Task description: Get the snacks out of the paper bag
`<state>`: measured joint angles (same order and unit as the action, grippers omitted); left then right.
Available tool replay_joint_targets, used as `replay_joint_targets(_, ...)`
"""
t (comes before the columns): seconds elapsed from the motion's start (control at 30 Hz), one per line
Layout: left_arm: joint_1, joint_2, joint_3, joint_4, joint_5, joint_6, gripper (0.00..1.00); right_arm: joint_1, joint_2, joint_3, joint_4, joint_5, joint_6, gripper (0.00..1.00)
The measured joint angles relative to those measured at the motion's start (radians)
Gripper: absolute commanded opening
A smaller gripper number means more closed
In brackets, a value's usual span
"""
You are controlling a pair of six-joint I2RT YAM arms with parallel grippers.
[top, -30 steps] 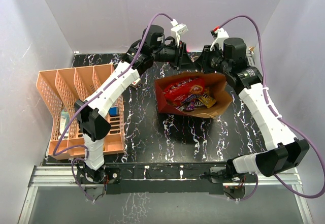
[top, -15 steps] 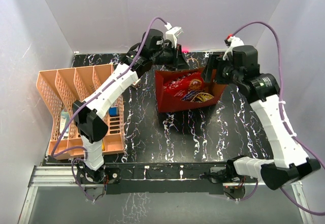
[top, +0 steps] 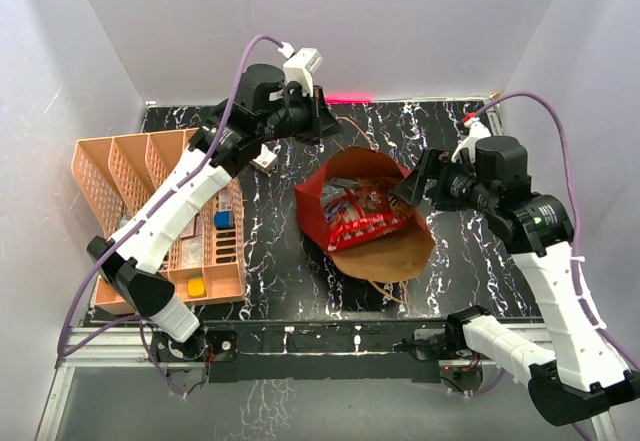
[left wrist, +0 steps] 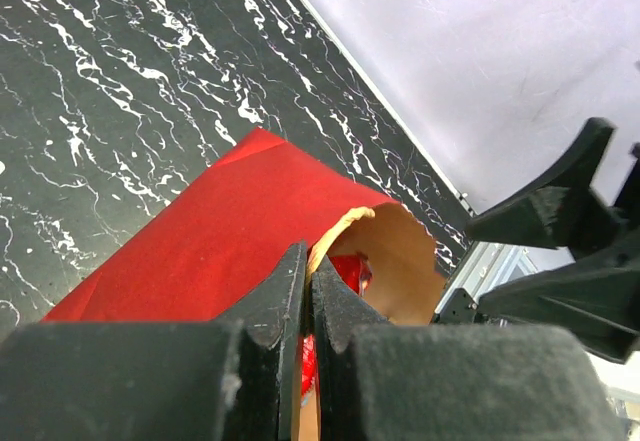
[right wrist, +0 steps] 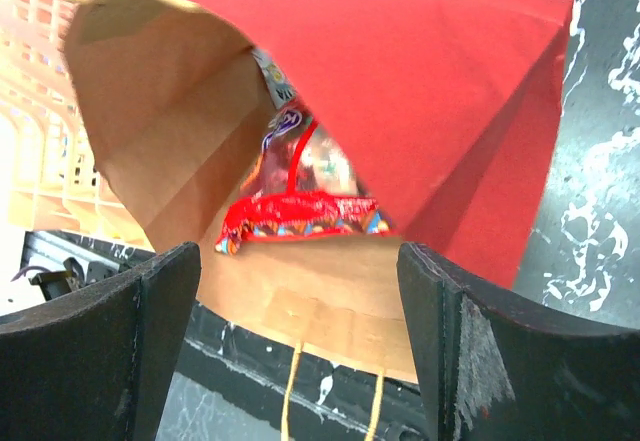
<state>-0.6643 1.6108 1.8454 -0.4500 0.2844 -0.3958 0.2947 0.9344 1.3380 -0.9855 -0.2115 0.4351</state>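
Observation:
I should hold the handle with my right gripper while my left gripper takes its loop, because the red paper bag hangs crooked from one side of its far handle.
The red paper bag hangs tilted over the middle of the table, its brown inside facing the near right. My left gripper is shut on the bag's far cord handle; in the left wrist view the twisted cord runs between the closed jaws of the left gripper. The snacks lie inside: a large red packet and a purple one above it. My right gripper is open at the bag's right rim. In its own view the right gripper faces the mouth with nothing between the fingers.
A peach slotted tray stands at the left with a blue block and a yellow block in it. A small white object lies by the left arm. Cord handles hang from the bag's near rim. White walls close in on three sides.
My right gripper has opened, let go of the bag and drawn back toward the near right. The left gripper has pulled the bag up and nearer, tipping its mouth toward the right arm.

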Motion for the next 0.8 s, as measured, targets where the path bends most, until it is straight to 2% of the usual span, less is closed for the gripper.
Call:
replay_joint_targets(0.4,-0.001,-0.080,-0.034,-0.063,-0.139,-0.006,0.00,0.000,0.007,-0.077,-0.006,-0.009,0.005,0.83)
replay_joint_targets(0.7,-0.001,-0.081,-0.037,-0.059,-0.157,0.001,0.00,0.008,-0.043,-0.268,-0.003,-0.049,0.022,0.83)
replay_joint_targets(0.8,-0.001,-0.081,-0.037,-0.059,-0.159,0.005,0.00,0.027,-0.074,-0.285,0.016,-0.033,0.019,0.84)
